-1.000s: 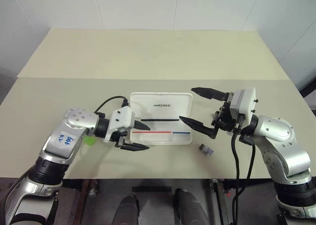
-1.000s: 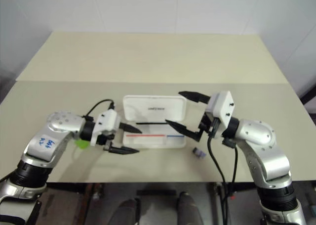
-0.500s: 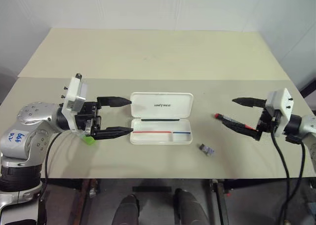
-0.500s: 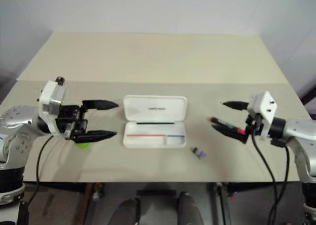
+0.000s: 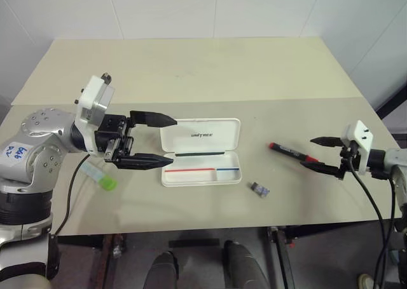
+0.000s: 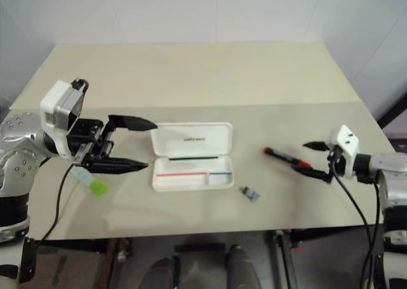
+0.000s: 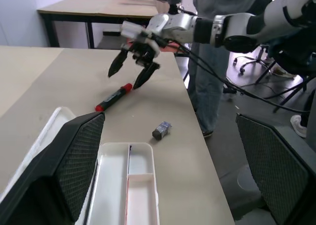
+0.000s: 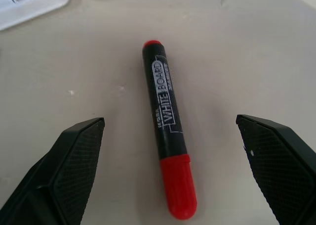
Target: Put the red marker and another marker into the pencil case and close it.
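Note:
The red-edged compartment (image 5: pixel 190 177) seems slightly longer than the pale green marker (image 5: pixel 98 176), so I expect the marker to come to rest flat inside when I lower it.
The pencil case (image 5: pixel 222 140) lies open at the table's middle, its white lid flat behind the tray. The red marker (image 5: pixel 291 152) lies to its right, red cap toward the right edge. My right gripper (image 5: pixel 308 152) is open around that capped end, one finger on each side and touching nothing; the right wrist view shows the marker (image 8: pixel 167 121) between its fingers. The pale green marker (image 5: pixel 98 174) lies left of the case, under my left arm. My left gripper (image 5: pixel 173 141) hovers open and empty at the case's left end, pointing right.
A small grey block (image 5: pixel 261 189) lies in front of the case's right corner. A seam (image 5: pixel 286 100) crosses the table behind the case. In the left wrist view a person (image 7: pixel 222 2) stands past the table's right end, with another table (image 7: pixel 89 7) behind.
My right gripper swung from over the case out to the right and down to the red marker. My left gripper drew back left, rose and opened wider, uncovering the green marker.

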`<state>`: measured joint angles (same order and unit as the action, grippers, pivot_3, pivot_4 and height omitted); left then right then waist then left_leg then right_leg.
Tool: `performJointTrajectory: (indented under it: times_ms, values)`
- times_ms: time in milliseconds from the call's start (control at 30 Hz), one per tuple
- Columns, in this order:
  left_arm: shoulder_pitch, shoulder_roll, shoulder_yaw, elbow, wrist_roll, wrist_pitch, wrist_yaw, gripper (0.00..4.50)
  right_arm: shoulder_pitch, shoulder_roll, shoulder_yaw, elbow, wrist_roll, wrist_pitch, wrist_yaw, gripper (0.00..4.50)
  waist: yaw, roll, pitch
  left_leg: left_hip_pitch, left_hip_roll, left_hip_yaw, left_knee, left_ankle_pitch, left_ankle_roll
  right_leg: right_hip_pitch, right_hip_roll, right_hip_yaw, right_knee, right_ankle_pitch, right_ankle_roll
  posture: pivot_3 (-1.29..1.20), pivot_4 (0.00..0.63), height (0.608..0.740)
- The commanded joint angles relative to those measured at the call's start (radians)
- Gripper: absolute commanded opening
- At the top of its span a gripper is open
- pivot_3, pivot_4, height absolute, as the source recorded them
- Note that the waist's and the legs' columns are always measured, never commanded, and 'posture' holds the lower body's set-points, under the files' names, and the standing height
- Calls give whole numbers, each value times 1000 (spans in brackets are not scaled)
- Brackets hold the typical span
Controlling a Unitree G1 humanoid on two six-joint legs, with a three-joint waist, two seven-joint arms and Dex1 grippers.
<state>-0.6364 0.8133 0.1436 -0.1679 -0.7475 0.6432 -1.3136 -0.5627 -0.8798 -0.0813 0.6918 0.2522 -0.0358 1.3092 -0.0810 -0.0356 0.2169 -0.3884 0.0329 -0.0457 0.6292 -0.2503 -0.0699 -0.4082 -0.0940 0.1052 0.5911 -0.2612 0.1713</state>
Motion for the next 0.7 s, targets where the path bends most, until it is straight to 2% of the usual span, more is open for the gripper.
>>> performJointTrajectory:
  times_ms: [33, 133, 267, 533, 567, 700]
  values:
    - [-28, 14, -2, 2, -2, -10, -10, 4463, -52, 6, 1, 88, -29, -56, 10, 4500, -2, 1, 0, 0, 0, 0, 0, 0, 0, 0, 0, 0, 0, 0, 0, 0, 150, 740]
    - [-40, 8, -12, -1, -6, -9, -8, 4463, -98, 23, 20, 189, -72, -91, 15, 4500, -3, 1, 1, 0, 0, 0, -1, 0, 0, 0, 0, 0, 0, 0, 0, 0, 150, 740]
    - [-50, 10, -19, 13, 1, -20, -14, 4500, -126, 37, 37, 264, -102, -123, 35, 3640, -4, 1, 1, 0, 0, 0, -1, 0, 0, 0, 0, 0, 0, 0, 0, 0, 150, 740]
    - [-42, 19, -14, 25, 11, -37, -25, 4500, -134, 54, 27, 280, -102, -153, 70, 711, -6, 1, 1, 0, 0, 0, 1, 0, -1, 0, 0, 0, 1, 0, 1, 0, 150, 740]
    - [-40, 20, -13, 26, 13, -40, -27, 4500, -134, 54, 27, 280, -101, -156, 71, 581, -6, 1, 1, 0, 0, 0, 1, 0, -1, 0, 0, 0, 1, 0, 1, 0, 150, 740]
    - [3, 22, -10, 59, 59, -103, -34, 4500, -134, 52, 21, 264, -106, -180, 39, 584, -6, 1, 0, 0, 0, 0, 0, 0, -1, 0, 0, 0, 1, 0, 1, 0, 150, 740]
